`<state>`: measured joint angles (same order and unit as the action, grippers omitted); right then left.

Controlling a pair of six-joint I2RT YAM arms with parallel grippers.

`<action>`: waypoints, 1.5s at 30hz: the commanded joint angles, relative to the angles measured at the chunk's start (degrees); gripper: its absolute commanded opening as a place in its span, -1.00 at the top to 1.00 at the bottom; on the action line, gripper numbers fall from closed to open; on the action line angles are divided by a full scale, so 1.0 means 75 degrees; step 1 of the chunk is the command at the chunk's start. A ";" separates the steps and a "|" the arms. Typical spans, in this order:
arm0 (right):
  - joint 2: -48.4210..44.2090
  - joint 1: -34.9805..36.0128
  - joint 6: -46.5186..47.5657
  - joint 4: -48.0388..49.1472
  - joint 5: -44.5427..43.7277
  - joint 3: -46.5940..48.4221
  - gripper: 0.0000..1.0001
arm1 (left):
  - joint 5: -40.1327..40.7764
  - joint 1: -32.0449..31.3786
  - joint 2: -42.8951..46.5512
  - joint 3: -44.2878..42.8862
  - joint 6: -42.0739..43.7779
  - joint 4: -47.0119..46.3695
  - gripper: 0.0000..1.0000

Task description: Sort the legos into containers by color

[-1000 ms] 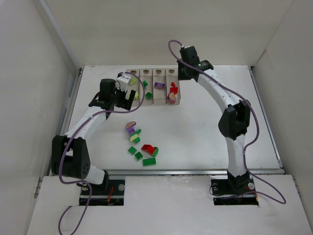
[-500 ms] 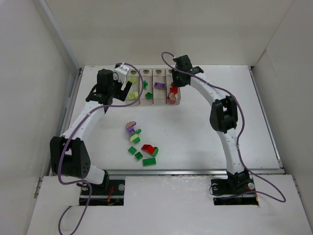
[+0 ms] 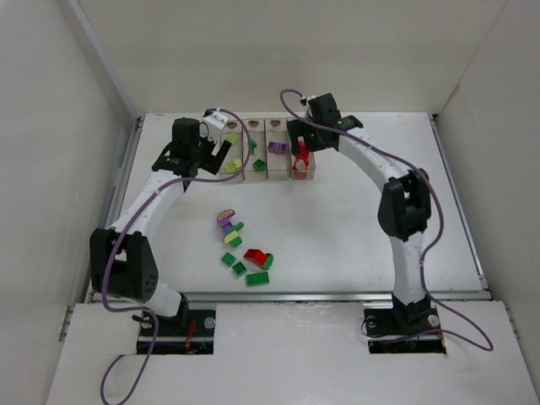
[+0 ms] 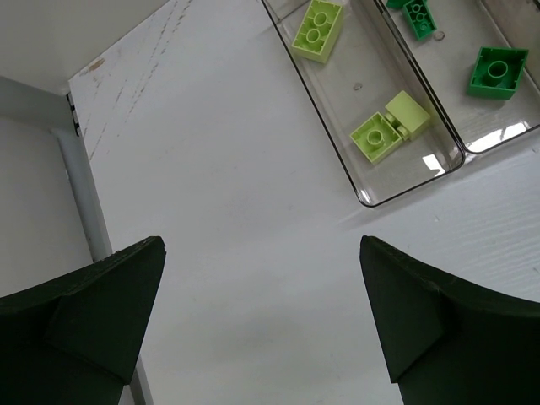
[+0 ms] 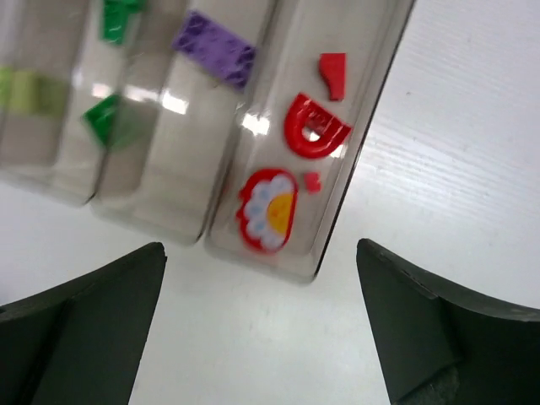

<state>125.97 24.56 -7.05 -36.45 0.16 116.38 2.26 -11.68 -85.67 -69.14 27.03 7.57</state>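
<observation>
The red lego sticks out free from its green end [image 3: 267, 261], so my open right gripper should keep going toward the red part [image 3: 254, 255] and close across it.
Four joined clear containers [image 3: 266, 150] stand in a row at the back of the table. My left gripper [image 4: 261, 253] hangs open and empty over bare table just left of the leftmost box [image 4: 371, 198], which holds yellow-green legos [image 4: 318, 29]. The box beside it holds green legos [image 4: 498, 72]. My right gripper [image 5: 261, 253] is open and empty just in front of the rightmost box [image 5: 337, 228], where a red arch [image 5: 316, 126], a red flower-faced piece [image 5: 268, 211] and a small red wedge [image 5: 333, 72] lie. A purple lego [image 5: 215, 49] lies in the neighbouring box. Both grippers [image 3: 221, 153] [image 3: 297, 145] sit at the row's ends.
Loose legos lie mid-table: a purple-and-tan piece [image 3: 226, 219], a yellow-green one [image 3: 232, 240], a red one [image 3: 254, 256] and several green ones [image 3: 256, 278]. A white rail [image 4: 80, 194] edges the table on the left. Enclosure walls stand close on the left, back and right.
My right gripper swung left and down to the rightmost box and went from shut to open. The left gripper moved slightly back beside the leftmost box, staying open.
</observation>
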 commanded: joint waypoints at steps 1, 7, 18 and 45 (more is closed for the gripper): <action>-0.2305 0.0919 0.1344 0.0828 0.0129 -0.1153 -1.00 | 0.0051 -0.0024 0.0558 -0.0285 0.0018 -0.0178 -1.00; -0.3402 0.2863 0.2440 0.0360 0.1485 -0.3468 -1.00 | 0.0050 -0.0024 0.0910 0.0137 -0.0438 -0.0260 -1.00; -0.3051 0.4272 0.2112 0.0430 0.1923 -0.4243 -1.00 | -0.0407 0.1148 0.1672 0.1179 -0.1964 -0.0061 -1.00; -0.1515 0.5070 0.1467 0.0113 0.1185 -0.4057 -0.27 | -0.1016 0.1148 0.2469 0.2305 -0.1822 -0.0295 -1.00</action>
<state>113.97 62.33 4.38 -34.85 10.33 83.33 -3.84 -2.98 -69.49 -52.10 14.04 6.66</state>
